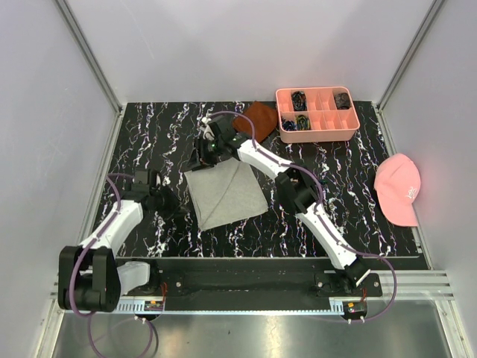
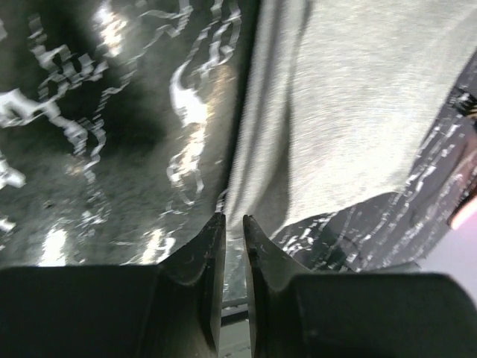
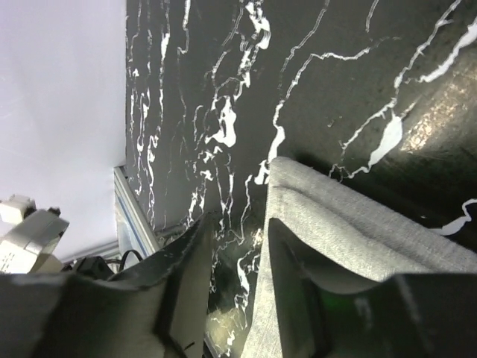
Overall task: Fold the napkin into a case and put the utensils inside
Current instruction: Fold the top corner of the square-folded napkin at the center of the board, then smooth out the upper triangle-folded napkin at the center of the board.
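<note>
The layers at the napkin's near corner [image 2: 274, 203] gape apart, so I should move my left gripper in over the napkin [image 1: 209, 203] and press that corner down flat.
The light grey napkin [image 1: 227, 195] lies folded into a rough square, flat on the black marbled table. My right gripper [image 1: 203, 158] reaches over to its far left corner. In the right wrist view this gripper [image 3: 238, 222] is open: bare table shows in the gap, and one finger hovers above the napkin's [image 3: 358, 231] layered edge. My left gripper [image 1: 173, 201] sits low, just left of the napkin. In the left wrist view it [image 2: 233, 220] is open by a thin slit with nothing in it, the napkin's [image 2: 350, 112] edge just ahead of the tips. The utensils are out of view.
A rust-brown cloth [image 1: 261, 119] lies at the back, beside a pink compartment tray [image 1: 317, 113] holding small dark items. A pink cap [image 1: 399, 189] sits at the right edge. Grey walls close in the table on three sides.
</note>
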Robot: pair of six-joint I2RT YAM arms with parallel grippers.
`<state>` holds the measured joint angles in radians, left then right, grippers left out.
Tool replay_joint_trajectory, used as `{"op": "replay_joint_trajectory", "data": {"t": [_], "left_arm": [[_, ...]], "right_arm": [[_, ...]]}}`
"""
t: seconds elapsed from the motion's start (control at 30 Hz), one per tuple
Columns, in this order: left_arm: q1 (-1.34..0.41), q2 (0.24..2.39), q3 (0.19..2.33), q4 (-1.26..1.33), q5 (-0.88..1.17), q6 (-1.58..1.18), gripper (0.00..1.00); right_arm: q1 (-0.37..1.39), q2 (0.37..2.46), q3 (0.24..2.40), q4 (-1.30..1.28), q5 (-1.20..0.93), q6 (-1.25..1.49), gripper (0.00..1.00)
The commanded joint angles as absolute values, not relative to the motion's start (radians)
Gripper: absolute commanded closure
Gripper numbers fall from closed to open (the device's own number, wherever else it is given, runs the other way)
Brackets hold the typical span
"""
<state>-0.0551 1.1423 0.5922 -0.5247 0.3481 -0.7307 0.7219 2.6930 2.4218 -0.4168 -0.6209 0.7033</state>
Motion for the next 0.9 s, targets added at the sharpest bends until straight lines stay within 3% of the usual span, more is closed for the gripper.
{"op": "replay_joint_trajectory", "data": {"t": [0.0,0.07,0.2,0.33,0.47,0.87], "left_arm": [[-0.057,1.198,0.712,-0.445,0.439,-0.709,0.81],[-0.070,1.230,0.751,-0.433,0.451,-0.713,0.79],[-0.164,1.325,0.830,-0.404,0.480,-0.718,0.78],[-0.216,1.442,0.882,-0.370,0.485,-0.723,0.78],[-0.235,1.525,0.916,-0.365,0.495,-0.696,0.82],[-0.238,1.559,0.828,-0.367,0.450,-0.637,0.83]], "right_arm": [[0.692,2.574,2.410,-0.500,-0.621,0.622,0.51],[0.669,2.470,2.324,-0.508,-0.601,0.600,0.45],[0.602,2.315,2.035,-0.500,-0.574,0.545,0.44],[0.539,2.201,1.809,-0.353,-0.600,0.552,0.56],[0.491,2.230,1.764,-0.307,-0.644,0.542,0.73],[0.433,2.379,1.836,-0.226,-0.696,0.543,0.80]]}}
